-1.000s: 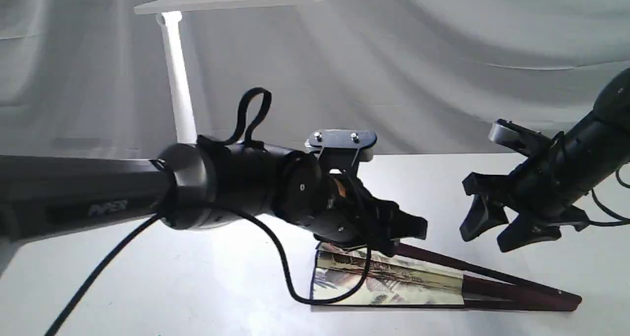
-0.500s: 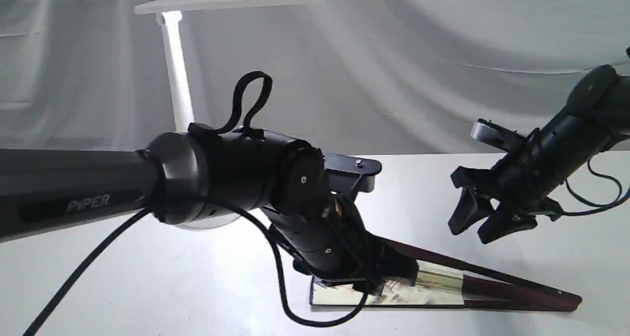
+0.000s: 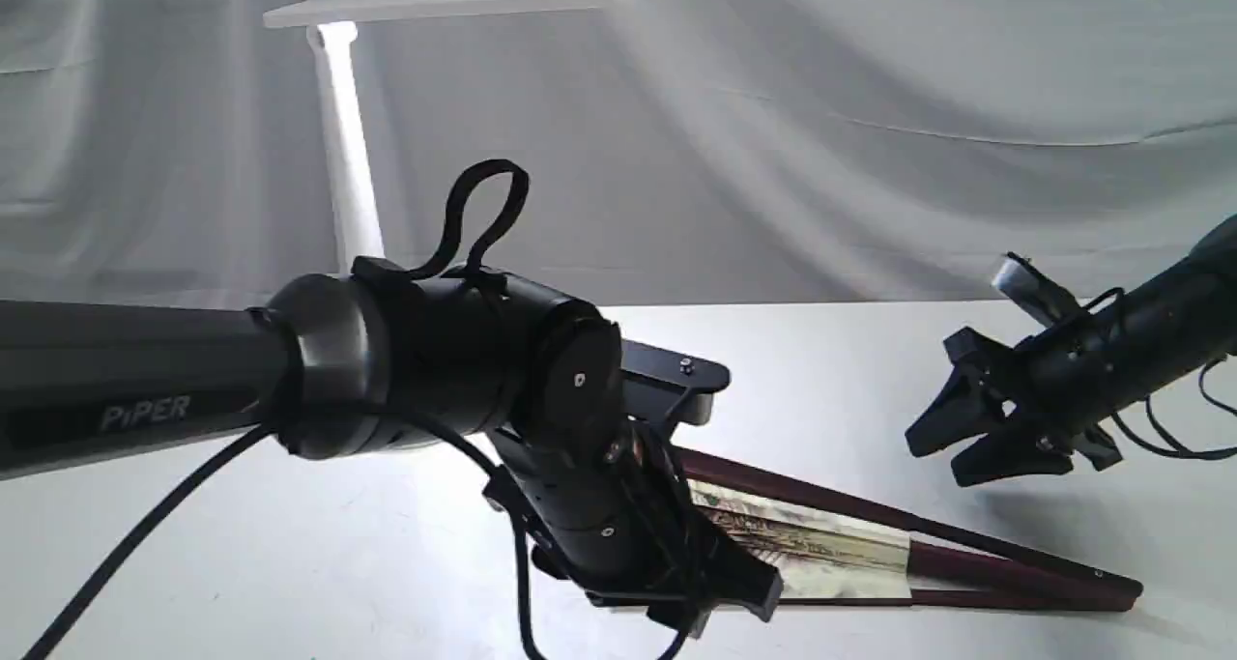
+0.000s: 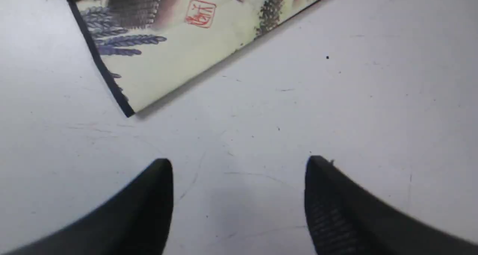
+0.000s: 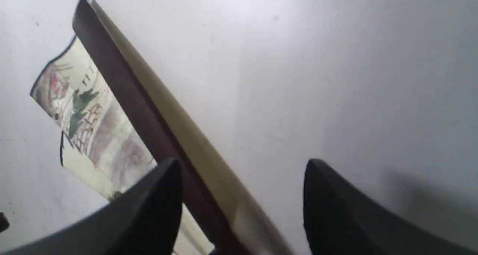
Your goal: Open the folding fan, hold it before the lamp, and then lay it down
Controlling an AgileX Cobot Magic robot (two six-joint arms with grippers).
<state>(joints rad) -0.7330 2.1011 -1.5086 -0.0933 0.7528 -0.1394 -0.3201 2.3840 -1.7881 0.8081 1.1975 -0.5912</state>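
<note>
My left gripper's fingers are short of the fan's lower paper edge [image 4: 201, 71], which lies flat beyond them, so next my right gripper grabs the upper maroon guard [image 3: 858, 508] and lifts the fan first.
The folding fan [image 3: 821, 544] lies partly spread on the white table, painted cream paper toward the left and maroon guards meeting at the right. My left gripper [image 3: 734, 597] hangs open low over the table just in front of the fan's paper end; in its wrist view the fingers [image 4: 149, 195] frame bare table beside the fan's black-edged corner [image 4: 168, 53]. My right gripper [image 3: 952, 447] floats open above the fan's rib end, holding nothing. Its wrist view shows the maroon guard [image 5: 149, 128] below. The lamp [image 3: 343, 148] stands at the back left, its base hidden behind my left arm.
A white cloth backdrop [image 3: 870, 109] hangs behind the table [image 3: 290, 563]. My left arm [image 3: 193, 389] and its black cable [image 3: 145, 544] cross the left half of the exterior view.
My left gripper moved from over the fan's paper end to low over the bare table in front of it. The right gripper swung down and back to the right. The fan lies as before on the table.
</note>
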